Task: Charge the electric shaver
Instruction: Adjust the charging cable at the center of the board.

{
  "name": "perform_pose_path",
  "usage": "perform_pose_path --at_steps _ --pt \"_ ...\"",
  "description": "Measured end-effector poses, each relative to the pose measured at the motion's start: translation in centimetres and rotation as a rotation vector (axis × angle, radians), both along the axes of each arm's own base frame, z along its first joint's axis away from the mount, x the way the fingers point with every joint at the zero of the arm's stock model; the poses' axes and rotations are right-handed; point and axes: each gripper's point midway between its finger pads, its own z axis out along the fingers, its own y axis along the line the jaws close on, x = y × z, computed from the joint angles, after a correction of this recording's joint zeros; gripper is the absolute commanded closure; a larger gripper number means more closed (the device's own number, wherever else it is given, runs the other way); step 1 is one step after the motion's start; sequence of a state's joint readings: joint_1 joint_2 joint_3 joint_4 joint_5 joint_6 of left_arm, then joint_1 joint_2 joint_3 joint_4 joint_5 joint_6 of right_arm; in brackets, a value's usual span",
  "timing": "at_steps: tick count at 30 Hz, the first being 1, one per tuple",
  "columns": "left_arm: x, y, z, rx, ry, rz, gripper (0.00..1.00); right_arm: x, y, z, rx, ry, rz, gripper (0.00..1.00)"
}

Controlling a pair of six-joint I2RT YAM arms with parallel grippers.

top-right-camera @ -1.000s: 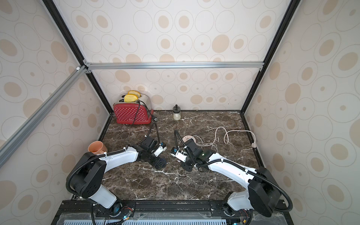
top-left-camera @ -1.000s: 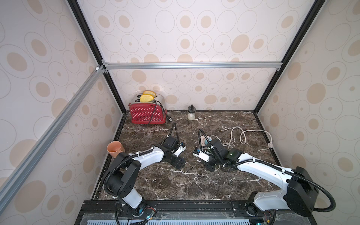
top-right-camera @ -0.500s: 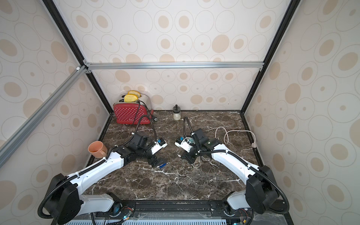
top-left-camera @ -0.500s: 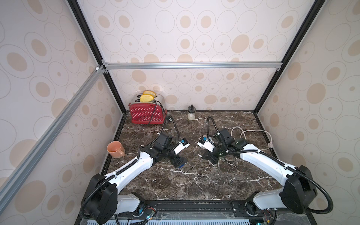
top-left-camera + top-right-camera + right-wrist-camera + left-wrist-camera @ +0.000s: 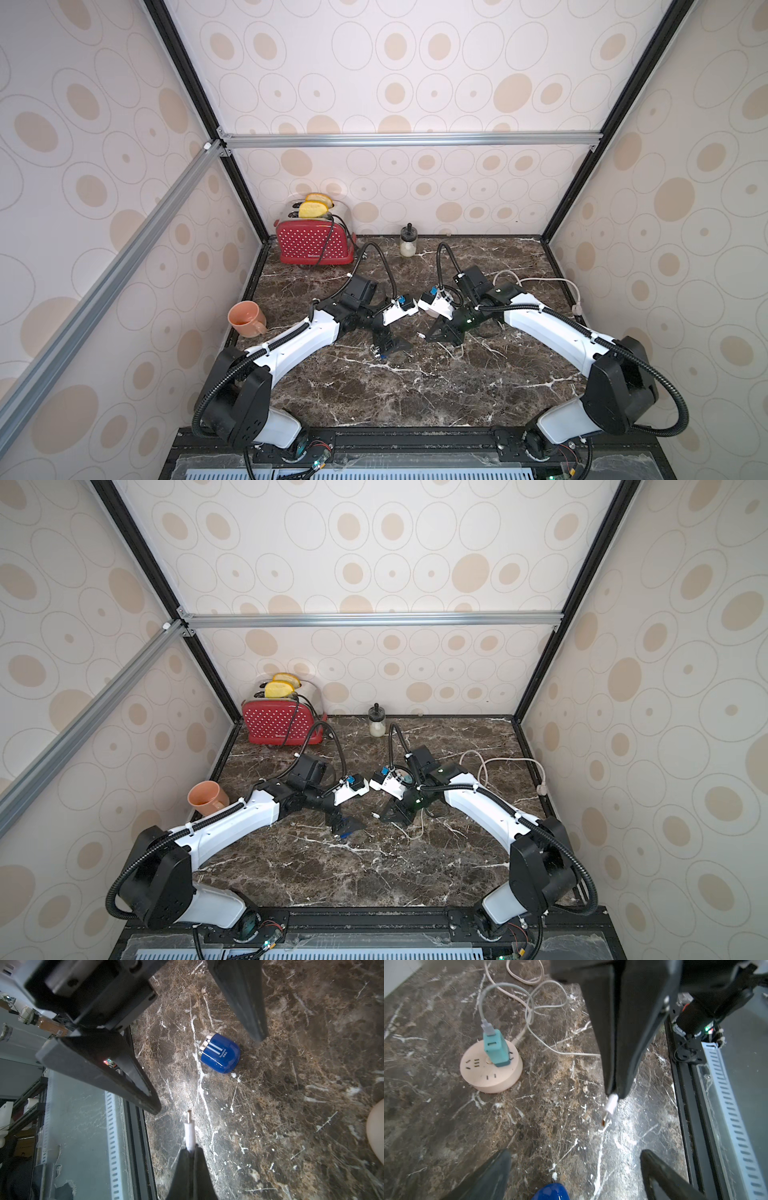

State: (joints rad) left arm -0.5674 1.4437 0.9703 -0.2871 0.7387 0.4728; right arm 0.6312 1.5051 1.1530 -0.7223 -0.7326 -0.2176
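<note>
The plug sticks out (image 5: 376,815) along the same line as my right gripper's fingers, so my left gripper needs to hold the plug (image 5: 190,1134) while my right gripper grips it again crosswise.
The electric shaver (image 5: 219,1053), a small dark-blue body with white stripes, lies on its side on the marble table (image 5: 415,386) near the middle. My left gripper (image 5: 575,1153) is open and stands over it, one finger on each side; neither finger grips it. In both top views only a blue edge of the shaver (image 5: 381,356) (image 5: 343,833) shows under that gripper. My right gripper (image 5: 190,1148) is shut on the white charging plug (image 5: 189,1128), whose metal tip points toward the shaver from a short way off. The plug (image 5: 609,1107) hangs well above the table.
The plug's cable runs back to a teal adapter (image 5: 496,1049) plugged into a round pink power strip (image 5: 481,1076). A red toaster (image 5: 311,245) and a small jar (image 5: 408,245) stand at the back. An orange cup (image 5: 245,318) sits at the left edge. Loose white cable (image 5: 548,282) lies right.
Both arms have shifted their pose while the grippers stay near the table's middle. The right gripper, still holding the plug, has come slightly closer to the left one.
</note>
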Motion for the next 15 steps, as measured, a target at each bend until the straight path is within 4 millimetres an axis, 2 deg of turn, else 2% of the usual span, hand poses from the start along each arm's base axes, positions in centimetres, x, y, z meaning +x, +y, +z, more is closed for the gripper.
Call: perform_pose_path --at_steps 2,5,6,7,8,9,15 --pt "0.4 -0.3 0.5 -0.027 -0.019 0.009 0.07 0.0 0.0 0.1 0.004 0.002 -0.001 1.00" --pt "0.2 -0.6 0.7 -0.064 -0.034 -0.002 0.23 0.0 0.1 0.1 0.010 0.004 0.001 1.00" --pt "0.0 -0.7 0.8 -0.072 -0.029 -0.014 0.46 0.0 0.1 0.2 0.012 0.004 0.002 1.00" --pt "-0.2 -0.7 0.8 -0.077 -0.025 -0.022 0.75 0.0 0.1 0.2 0.014 0.005 0.002 1.00" --pt "-0.3 -0.8 0.9 -0.082 -0.021 -0.029 0.96 0.0 0.1 0.2 0.016 0.006 0.002 1.00" --pt "-0.4 -0.8 1.0 -0.088 -0.018 -0.033 1.00 0.0 0.1 0.3 0.018 0.006 0.002 1.00" --pt "-0.8 -1.0 1.5 -0.122 -0.017 -0.051 0.99 0.2 0.1 0.5 0.033 0.010 -0.003 1.00"
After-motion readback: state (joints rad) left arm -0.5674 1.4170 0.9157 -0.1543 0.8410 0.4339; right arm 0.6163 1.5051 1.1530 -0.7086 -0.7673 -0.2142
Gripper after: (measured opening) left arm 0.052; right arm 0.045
